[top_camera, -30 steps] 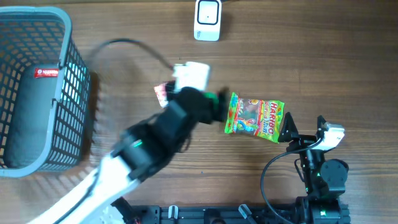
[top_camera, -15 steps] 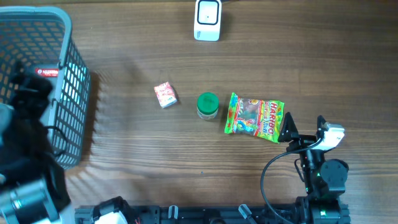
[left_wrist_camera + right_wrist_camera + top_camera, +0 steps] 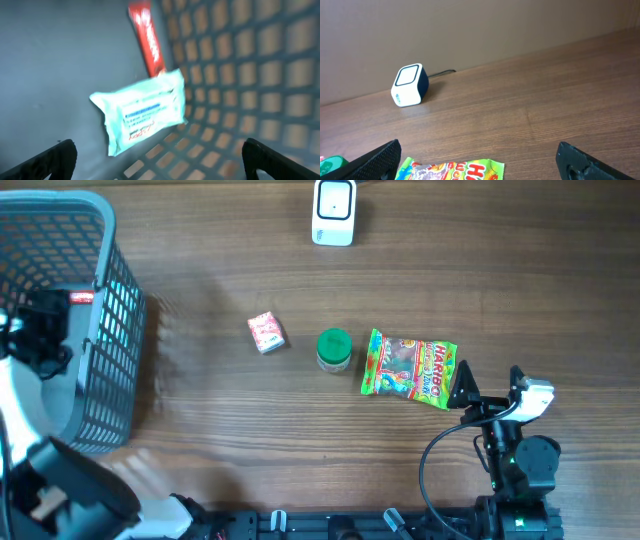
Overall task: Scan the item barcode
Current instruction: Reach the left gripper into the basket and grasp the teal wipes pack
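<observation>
I can see that the wipes packet's near end (image 3: 116,131) is clear of the red bar, so I go on moving my left gripper down until its open fingers are on both sides of that end, then close them.
The white barcode scanner (image 3: 333,210) stands at the table's far edge, also in the right wrist view as the scanner (image 3: 410,85). On the table lie a small red box (image 3: 266,332), a green-lidded jar (image 3: 334,349) and a Haribo candy bag (image 3: 410,368). My right gripper (image 3: 490,388) rests open just right of the bag; the bag (image 3: 455,170) lies to the left of its open fingers (image 3: 375,160), untouched. My left gripper (image 3: 45,320) hangs open inside the grey basket (image 3: 110,240), above a white-teal wipes packet (image 3: 140,110) and a red bar (image 3: 147,37).
The basket's mesh wall (image 3: 250,75) stands close to the right of the left gripper (image 3: 160,167). A black cable (image 3: 440,450) loops by the right arm's base. Bare wood lies between the scanner and the three items.
My left arm has swung from the middle of the table to the left, into the basket, uncovering the red box and the green jar. The right arm has not moved.
</observation>
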Tool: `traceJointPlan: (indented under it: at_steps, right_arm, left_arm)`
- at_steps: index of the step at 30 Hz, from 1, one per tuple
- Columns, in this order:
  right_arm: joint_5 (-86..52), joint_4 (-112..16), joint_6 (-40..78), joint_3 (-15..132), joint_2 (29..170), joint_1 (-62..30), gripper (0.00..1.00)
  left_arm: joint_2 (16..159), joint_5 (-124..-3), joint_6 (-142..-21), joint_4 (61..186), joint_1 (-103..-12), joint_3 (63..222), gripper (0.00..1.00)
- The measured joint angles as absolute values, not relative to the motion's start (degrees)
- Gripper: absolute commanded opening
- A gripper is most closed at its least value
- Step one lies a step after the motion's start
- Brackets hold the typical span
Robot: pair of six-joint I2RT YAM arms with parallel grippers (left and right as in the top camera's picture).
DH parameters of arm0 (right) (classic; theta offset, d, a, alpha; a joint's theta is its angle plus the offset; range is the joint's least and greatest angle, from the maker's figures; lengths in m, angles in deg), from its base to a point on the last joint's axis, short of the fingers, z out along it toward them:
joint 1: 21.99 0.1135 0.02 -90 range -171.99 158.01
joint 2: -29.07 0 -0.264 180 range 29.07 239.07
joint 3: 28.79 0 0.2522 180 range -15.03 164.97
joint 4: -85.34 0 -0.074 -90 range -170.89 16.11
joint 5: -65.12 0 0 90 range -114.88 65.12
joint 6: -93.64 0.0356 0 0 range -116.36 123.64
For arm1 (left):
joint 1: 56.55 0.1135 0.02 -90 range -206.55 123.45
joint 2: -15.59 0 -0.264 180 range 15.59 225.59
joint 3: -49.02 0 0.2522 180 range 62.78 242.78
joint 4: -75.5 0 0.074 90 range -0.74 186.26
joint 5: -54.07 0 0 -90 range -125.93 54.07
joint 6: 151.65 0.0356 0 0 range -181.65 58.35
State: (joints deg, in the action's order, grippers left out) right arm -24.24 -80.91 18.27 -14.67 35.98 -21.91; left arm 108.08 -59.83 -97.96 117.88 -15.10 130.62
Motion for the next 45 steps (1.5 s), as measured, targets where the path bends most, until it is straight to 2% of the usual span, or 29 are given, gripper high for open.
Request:
traceJointPlan:
  at_steps: [8,21,23,26,27,28,30,33,38,45]
  right_arm:
    - [-24.2,-80.9,18.3,-14.7,36.0,-21.9,1.00]
    - [-24.2,-80.9,18.3,-14.7,36.0,-21.9,1.00]
    - [-24.2,-80.9,18.3,-14.7,36.0,-21.9,1.00]
    - [-24.2,-80.9,18.3,-14.7,36.0,-21.9,1.00]
    - [-24.2,-80.9,18.3,-14.7,36.0,-21.9,1.00]
    - [-24.2,-80.9,18.3,-14.7,36.0,-21.9,1.00]
    - [-24.2,-80.9,18.3,-14.7,36.0,-21.9,1.00]
    - [-24.2,-80.9,18.3,-14.7,36.0,-21.9,1.00]
    - [-24.2,-80.9,18.3,-14.7,36.0,-21.9,1.00]
    - [-24.2,-80.9,18.3,-14.7,36.0,-21.9,1.00]
  left_arm:
    - [115.6,-59.1,-96.0,114.7,-21.0,130.6,1.00]
    - [123.1,-57.6,-97.7,111.4,-21.6,131.3,0.99]
    - [124.0,-57.4,-97.8,110.4,-22.1,132.0,0.90]
    - [125.1,-56.6,-97.7,110.0,-22.5,132.7,0.84]
    - [125.4,-56.6,-97.7,109.8,-22.7,132.9,0.75]
    - [125.6,-56.4,-97.7,109.8,-22.8,133.1,0.54]
    - [126.2,-54.7,-97.1,110.4,-23.5,133.4,0.24]
    - [126.8,-53.1,-96.5,112.0,-24.3,133.5,0.04]
    - [126.3,-53.6,-92.4,113.5,-24.4,133.8,0.04]
    - [117.7,-52.9,-90.6,130.6,-21.3,137.3,0.04]
